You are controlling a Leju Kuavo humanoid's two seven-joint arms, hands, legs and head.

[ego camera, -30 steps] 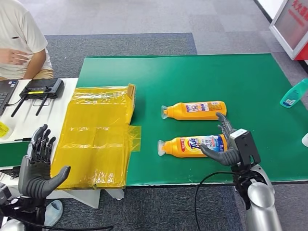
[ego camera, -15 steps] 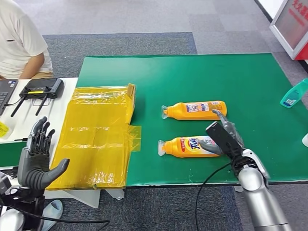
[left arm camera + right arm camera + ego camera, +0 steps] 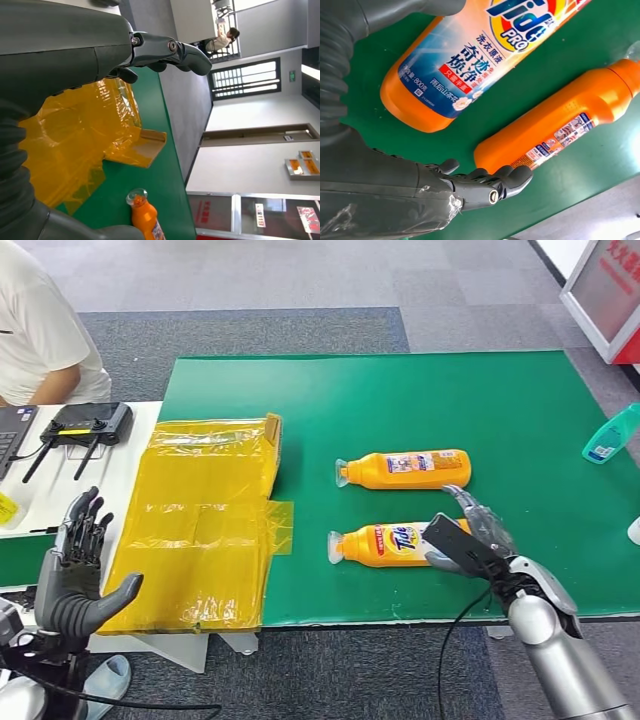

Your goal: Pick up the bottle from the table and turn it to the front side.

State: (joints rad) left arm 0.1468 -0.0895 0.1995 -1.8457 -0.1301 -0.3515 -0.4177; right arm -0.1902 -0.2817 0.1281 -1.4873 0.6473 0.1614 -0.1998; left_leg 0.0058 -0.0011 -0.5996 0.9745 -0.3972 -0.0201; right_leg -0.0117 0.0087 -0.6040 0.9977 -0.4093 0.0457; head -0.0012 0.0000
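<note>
The near bottle will show a label underneath when I turn it over, because the far bottle of the same shape has a small-print label in sight.
Two orange detergent bottles lie on their sides on the green mat, caps pointing left. The near bottle shows its Tide label facing up. The far bottle lies parallel behind it, its small-print label showing. My right hand hangs over the near bottle's base end. Its fingers are spread in the gap between the two bottles and its thumb is on the near side, with nothing gripped. My left hand is raised and open by the white table's edge, holding nothing.
Yellow packing tape covers a flat cardboard box at the mat's left end. A teal bottle lies at the right edge. A person in white sits at the back left behind a black router.
My right wrist has turned and the hand has settled lower over the near bottle's base. The person's arm has drawn back. My left hand has barely shifted.
</note>
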